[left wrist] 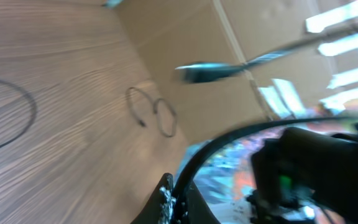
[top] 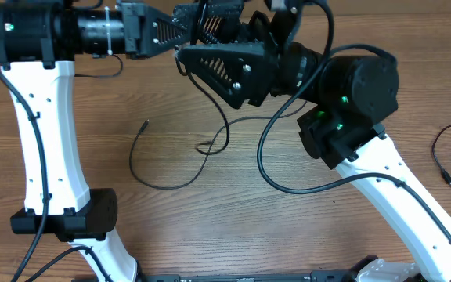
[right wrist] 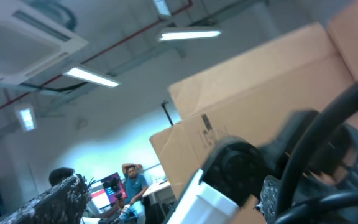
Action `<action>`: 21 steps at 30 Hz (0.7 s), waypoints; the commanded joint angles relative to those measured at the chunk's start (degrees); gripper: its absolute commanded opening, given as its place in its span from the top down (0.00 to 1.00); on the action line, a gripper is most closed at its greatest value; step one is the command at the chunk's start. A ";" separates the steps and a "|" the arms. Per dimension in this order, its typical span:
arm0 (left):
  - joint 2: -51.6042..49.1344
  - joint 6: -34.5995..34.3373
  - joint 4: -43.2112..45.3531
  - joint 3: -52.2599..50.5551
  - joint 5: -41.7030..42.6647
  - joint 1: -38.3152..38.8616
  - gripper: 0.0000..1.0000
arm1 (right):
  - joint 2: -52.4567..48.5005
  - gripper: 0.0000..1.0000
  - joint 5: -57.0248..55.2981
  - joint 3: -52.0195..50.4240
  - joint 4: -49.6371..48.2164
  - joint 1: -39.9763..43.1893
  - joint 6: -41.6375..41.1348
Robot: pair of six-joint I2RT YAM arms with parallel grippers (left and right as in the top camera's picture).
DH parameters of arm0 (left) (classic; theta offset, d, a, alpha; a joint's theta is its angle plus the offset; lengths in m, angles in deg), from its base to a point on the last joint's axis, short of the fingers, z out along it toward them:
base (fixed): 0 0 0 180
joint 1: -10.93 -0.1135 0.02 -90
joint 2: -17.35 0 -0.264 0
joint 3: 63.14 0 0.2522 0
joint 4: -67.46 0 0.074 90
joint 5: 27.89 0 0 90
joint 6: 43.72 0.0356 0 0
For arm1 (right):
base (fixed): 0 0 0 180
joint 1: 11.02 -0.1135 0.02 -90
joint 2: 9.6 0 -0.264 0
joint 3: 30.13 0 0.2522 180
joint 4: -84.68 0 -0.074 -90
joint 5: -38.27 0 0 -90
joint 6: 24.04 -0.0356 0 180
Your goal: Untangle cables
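The robot's left gripper is crowding its right gripper with the black cable arcing slack (left wrist: pixel 224 140) past them, so the left gripper should pull back and spread the cable open.
A thin black cable (top: pixel 160 185) lies looped on the wooden table, one plug end at the left, its other side rising toward the grippers. My left gripper (top: pixel 183 34) is up at the top centre. In the left wrist view its fingers (left wrist: pixel 171 188) are shut on a black cable (left wrist: pixel 229 138) that arcs away to the right. Another plug (left wrist: pixel 199 73) hangs blurred in the air. My right gripper (top: pixel 207 45) meets the left one from the right, open wide (right wrist: pixel 169 202). A black cable (right wrist: pixel 312 149) passes its right finger. A second thin cable (top: pixel 443 153) lies at the far right.
A thicker black wire (top: pixel 266 164) loops from the right arm (top: pixel 398 196) over the table. The left arm's white link (top: pixel 39 133) stands at the left. Cardboard boxes (right wrist: pixel 272 93) stand behind the table. Small cable loops (left wrist: pixel 153 112) rest near the table's far edge.
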 commanded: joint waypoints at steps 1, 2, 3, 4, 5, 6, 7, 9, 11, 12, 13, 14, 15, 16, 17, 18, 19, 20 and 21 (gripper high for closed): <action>0.31 0.42 -0.37 0.11 -10.01 0.48 0.96 | 0.81 0.13 1.64 0.96 -2.08 -0.07 0.17; 0.17 0.42 -0.33 0.11 -10.36 0.42 0.96 | 0.81 0.13 1.92 0.96 -2.05 0.17 0.17; -0.07 0.42 -0.28 0.11 -11.15 0.20 0.96 | 0.81 0.13 2.27 0.96 -2.05 0.39 -0.04; -0.26 0.15 -0.33 0.11 -12.83 -0.11 0.96 | 0.81 0.13 2.49 0.96 -2.08 0.63 -0.26; -0.55 -0.61 -0.33 0.11 -15.56 -0.39 0.96 | 0.81 0.13 2.51 0.96 -2.08 0.70 -0.33; -0.83 -2.16 -0.35 0.11 -19.80 -0.74 0.96 | 0.81 0.13 2.47 0.96 -2.16 0.85 -0.48; -1.11 -3.80 -0.44 0.11 -24.39 -1.11 0.96 | 0.81 0.13 2.49 0.96 -2.27 0.94 -0.48; -1.68 -5.62 -0.79 0.11 -31.93 -1.73 0.96 | 0.81 0.14 2.49 0.96 -2.21 1.18 -0.48; -1.97 -6.12 -1.09 0.11 -37.92 -2.51 0.96 | 0.81 0.16 2.45 0.96 -1.60 1.88 -0.57; -1.97 -6.29 -1.27 0.11 -40.50 -2.91 0.96 | 0.81 0.17 2.45 0.96 -1.33 2.36 -1.18; -2.01 -6.38 -1.49 0.11 -43.58 -3.39 0.96 | 0.81 0.17 2.47 0.96 -0.98 2.93 -1.62; -2.01 -7.17 -1.64 0.11 -47.15 -3.96 0.96 | 0.81 0.18 2.47 0.96 -0.04 3.78 -1.79; -2.01 -7.80 -1.68 0.11 -49.05 -4.35 0.96 | 0.81 0.19 2.49 0.96 0.50 4.31 -2.03; -2.01 -8.44 -1.70 0.11 -51.23 -4.92 0.96 | 0.81 0.22 2.51 0.96 1.16 4.92 -2.67; -2.01 -8.63 -1.70 0.11 -52.61 -5.42 0.96 | 0.81 0.26 2.78 0.96 1.42 5.66 -3.06; -2.01 -8.66 -1.68 0.11 -54.07 -6.03 0.96 | 0.81 0.30 3.15 0.96 1.44 6.25 -3.04; -2.01 -8.63 -1.70 0.11 -55.08 -6.49 0.96 | 0.81 0.34 3.43 0.96 1.42 6.78 -3.08; -2.01 -8.63 -1.70 0.11 -56.17 -7.08 0.96 | 0.81 0.34 3.61 0.96 1.38 7.34 -3.32; -2.01 -8.66 -1.68 0.11 -57.37 -7.65 0.96 | 0.81 0.34 3.58 0.96 1.38 7.82 -3.85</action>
